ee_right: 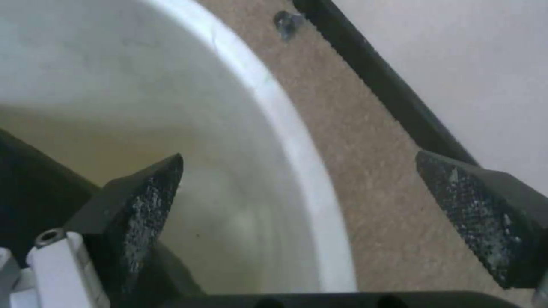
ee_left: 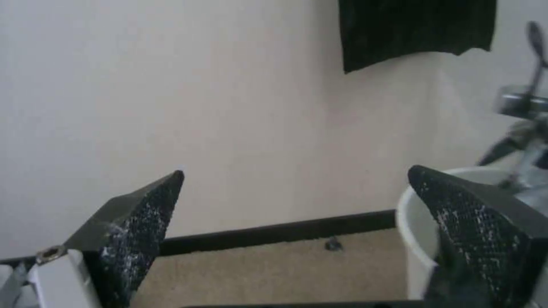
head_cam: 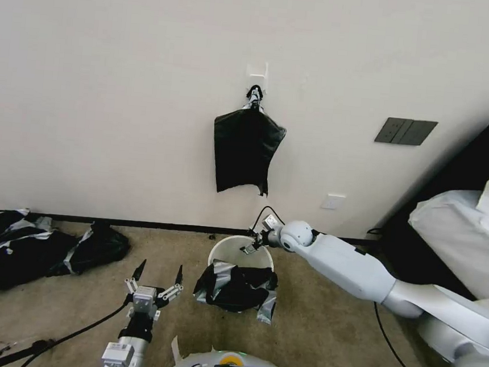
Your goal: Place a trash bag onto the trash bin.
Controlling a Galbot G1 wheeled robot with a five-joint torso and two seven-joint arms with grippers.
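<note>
The trash bag (head_cam: 238,290) will move along when I shift the bin, because the trash bag hangs over the bin's near rim (head_cam: 243,268), both inside and outside.
The cream-white trash bin (head_cam: 233,248) stands on the carpet close to the wall. The glossy black trash bag (head_cam: 235,288) is draped over the bin's near rim and front, crumpled, while the far half of the opening is bare. My right gripper (head_cam: 248,248) hovers open at the far rim. In the right wrist view my right gripper (ee_right: 299,156) straddles the bin's rim (ee_right: 297,141), one finger inside and one over the carpet, with the trash bag (ee_right: 28,171) at the edge. My left gripper (head_cam: 161,265) is open and empty, left of the bin; my left gripper (ee_left: 296,172) faces the wall.
A flat black bundle of bags (head_cam: 246,155) hangs from a wall hook above the bin. Bulky black sacks (head_cam: 33,250) lie on the floor at far left. White-covered furniture (head_cam: 469,226) stands at right, with a black cable (head_cam: 395,351) on the carpet.
</note>
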